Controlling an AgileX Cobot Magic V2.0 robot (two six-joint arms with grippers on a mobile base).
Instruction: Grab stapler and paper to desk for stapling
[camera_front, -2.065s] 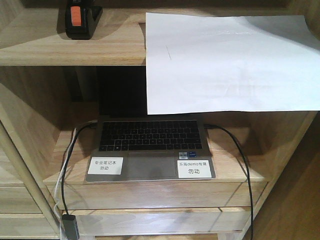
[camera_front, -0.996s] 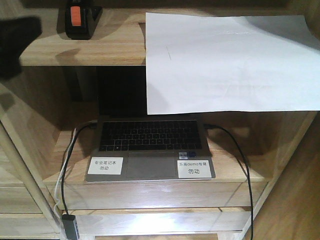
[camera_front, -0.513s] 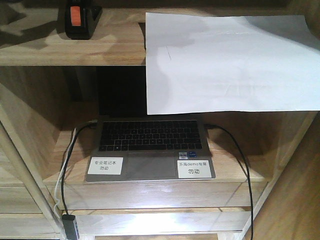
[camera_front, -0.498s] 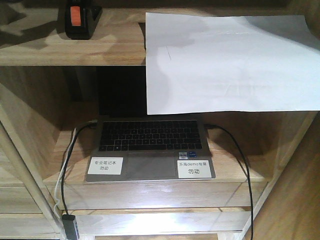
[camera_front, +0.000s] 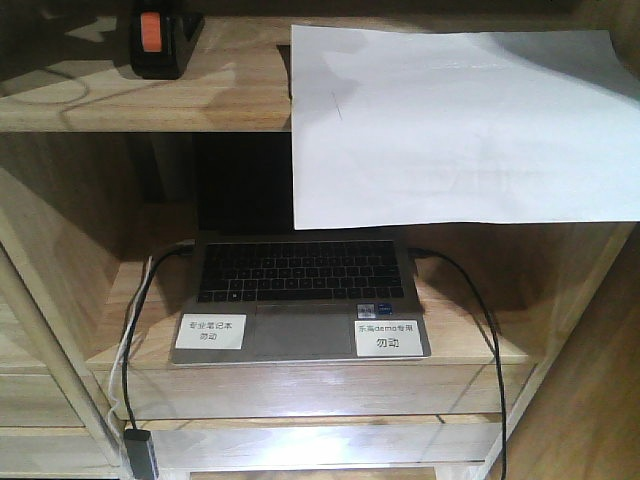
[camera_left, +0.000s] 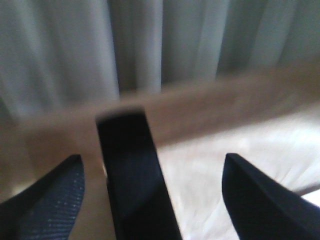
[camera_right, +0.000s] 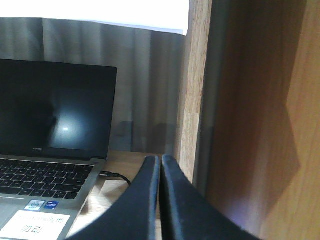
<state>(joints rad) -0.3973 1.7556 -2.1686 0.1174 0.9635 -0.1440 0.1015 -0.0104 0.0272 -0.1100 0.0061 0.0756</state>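
Observation:
I expect the black stapler (camera_front: 157, 45) to turn into line with my left gripper's open fingers when I close them and lift, because it slants (camera_left: 137, 175) between them.
The black stapler (camera_front: 155, 40) with its orange-red patch stands on the top shelf at the far left. The white paper (camera_front: 460, 120) lies on the same shelf to its right and hangs over the front edge. In the blurred left wrist view my left gripper (camera_left: 152, 160) is open. A black upright shape, apparently the stapler (camera_left: 132, 180), shows between its fingers, nearer the left one; I cannot tell whether they touch. My right gripper (camera_right: 160, 158) is shut and empty, low beside the laptop. The paper's edge (camera_right: 125, 12) shows above it. No gripper shows in the front view. The desk is out of view.
An open laptop (camera_front: 300, 290) with two white labels sits on the lower shelf, with black cables (camera_front: 480, 300) at both sides. The wooden shelf wall (camera_right: 250, 115) is close on the right of my right gripper. Grey curtains (camera_left: 150, 45) hang behind the shelf unit.
A dark blurred shape at the left edge earlier has left the front view. Shadows on the top shelf's left end have shifted. The stapler and paper have not moved.

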